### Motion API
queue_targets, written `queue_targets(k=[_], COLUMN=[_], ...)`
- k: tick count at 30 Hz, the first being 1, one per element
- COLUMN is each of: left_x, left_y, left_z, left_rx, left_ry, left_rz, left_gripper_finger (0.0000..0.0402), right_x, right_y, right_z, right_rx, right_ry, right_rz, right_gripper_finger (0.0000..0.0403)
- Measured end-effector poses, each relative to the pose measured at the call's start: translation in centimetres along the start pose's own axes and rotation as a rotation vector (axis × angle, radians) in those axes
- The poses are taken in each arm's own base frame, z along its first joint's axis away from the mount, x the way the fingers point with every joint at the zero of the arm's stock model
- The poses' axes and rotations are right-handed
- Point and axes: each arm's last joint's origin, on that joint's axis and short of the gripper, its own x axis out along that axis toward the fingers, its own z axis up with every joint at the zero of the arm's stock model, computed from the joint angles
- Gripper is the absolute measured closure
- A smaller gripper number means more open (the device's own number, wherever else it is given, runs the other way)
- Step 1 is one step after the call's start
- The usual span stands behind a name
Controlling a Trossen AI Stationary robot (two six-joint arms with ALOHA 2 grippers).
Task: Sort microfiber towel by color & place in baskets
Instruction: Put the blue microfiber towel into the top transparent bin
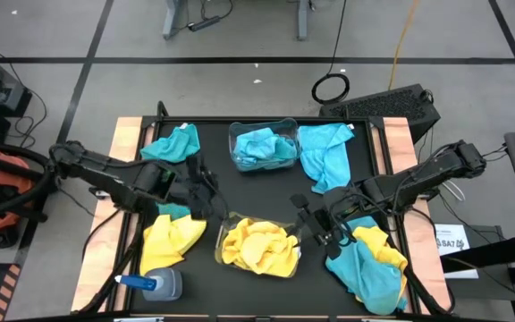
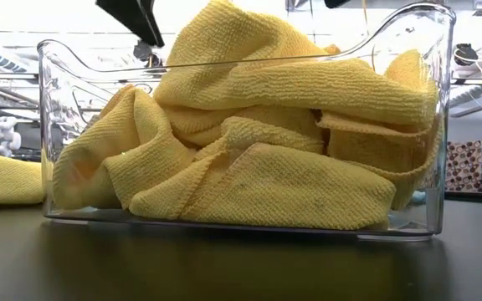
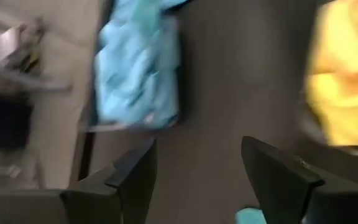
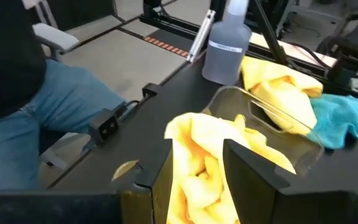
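Note:
I go on moving my open left gripper toward the turquoise towel's middle before I close it there, because the turquoise towel at the far corner lies clear of yellow towels.
A clear basket near the table's front edge holds bunched yellow towels. A second clear basket at the far side holds turquoise towels. My right gripper stands at the near basket's right end. My left gripper hangs open with nothing between its fingers, above the bare black table left of the baskets. Loose turquoise towels lie at the far side. My right gripper comes slanting down from the table's right. Whether it has any yellow towel between its two fingers, and how many layers, I cannot tell. The yellow towels lie in the near basket, heaped above its rim.
A yellow towel with a turquoise one lies at the near left. A mixed turquoise and yellow pile lies at the near right. A spray bottle lies at the front left corner. A person's leg shows beside the table.

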Motion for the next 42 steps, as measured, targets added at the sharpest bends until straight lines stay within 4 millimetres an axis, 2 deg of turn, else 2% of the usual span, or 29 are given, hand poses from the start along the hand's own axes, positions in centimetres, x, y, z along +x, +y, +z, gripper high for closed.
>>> queue_targets(k=[9, 17, 23, 28, 34, 42], left_x=[4.0, 8.4, 10.8, 11.7, 11.8, 12.3], left_y=[4.0, 7.6, 10.3, 12.4, 14.6, 15.7], left_z=[-2.9, -7.6, -10.9, -12.5, -14.4, -15.7], left_rx=[-0.176, -0.378, -0.609, -0.751, -0.891, -0.983], left_ry=[0.227, 0.460, 0.522, 0.520, 0.553, 0.591], left_rz=[0.193, 0.256, 0.284, 0.296, 0.353, 0.325], left_gripper_finger=[0.0162, 0.0162, 0.0162, 0.0162, 0.0162, 0.0162], right_x=[0.0, 0.4, 1.3, 1.6, 1.6, 1.6], right_y=[0.0, 0.7, 1.1, 1.1, 1.1, 1.1], right_z=[-0.3, -0.5, -1.0, -1.2, -1.1, -1.1], right_rx=[0.022, 0.026, 0.025, 0.024, 0.018, 0.000], right_ry=[0.034, 0.056, 0.088, 0.097, 0.094, 0.095], right_rz=[-0.006, 0.020, 0.037, 0.040, 0.040, 0.041], right_gripper_finger=[0.0270, 0.0270, 0.0270, 0.0270, 0.0270, 0.0270])
